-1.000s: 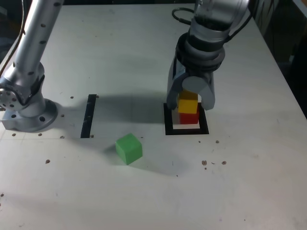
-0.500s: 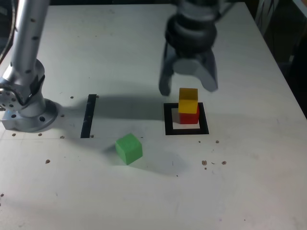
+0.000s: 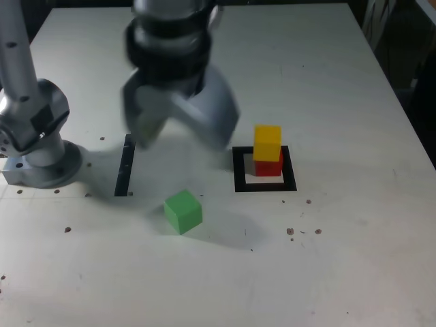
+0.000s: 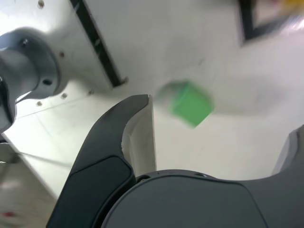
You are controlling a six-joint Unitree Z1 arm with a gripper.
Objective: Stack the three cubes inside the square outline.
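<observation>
The green cube [image 3: 183, 210] sits clear of the stack and the gripper's fingers are open wider than it, so the robot should go on lowering the gripper until the cube [image 3: 191, 219] has the fingers on either side of it.
A yellow cube [image 3: 267, 142] sits on a red cube [image 3: 269, 165] inside the square outline [image 3: 240, 178], right of centre in the exterior view. Alone on the white table lies the green cube [image 3: 182, 211] [image 4: 190, 104], nearer the front. My gripper [image 3: 178, 133] [image 4: 218, 137] hangs blurred above the table, up and slightly to the exterior view's left of the green cube. Its jaws are spread wide and hold nothing. In the wrist view the green cube shows between the fingers [image 4: 137, 137], well below them.
A narrow black strip [image 3: 125, 165] [image 4: 97, 42] lies at the exterior view's left of the green cube. The arm's grey base [image 3: 37, 153] [image 4: 28, 71] stands at the far left. Small dark specks dot the white table [image 3: 340, 259].
The gripper opened off the yellow cube, rose, and swept to the exterior view's left, from over the stack to above the green cube. The cubes have not moved.
</observation>
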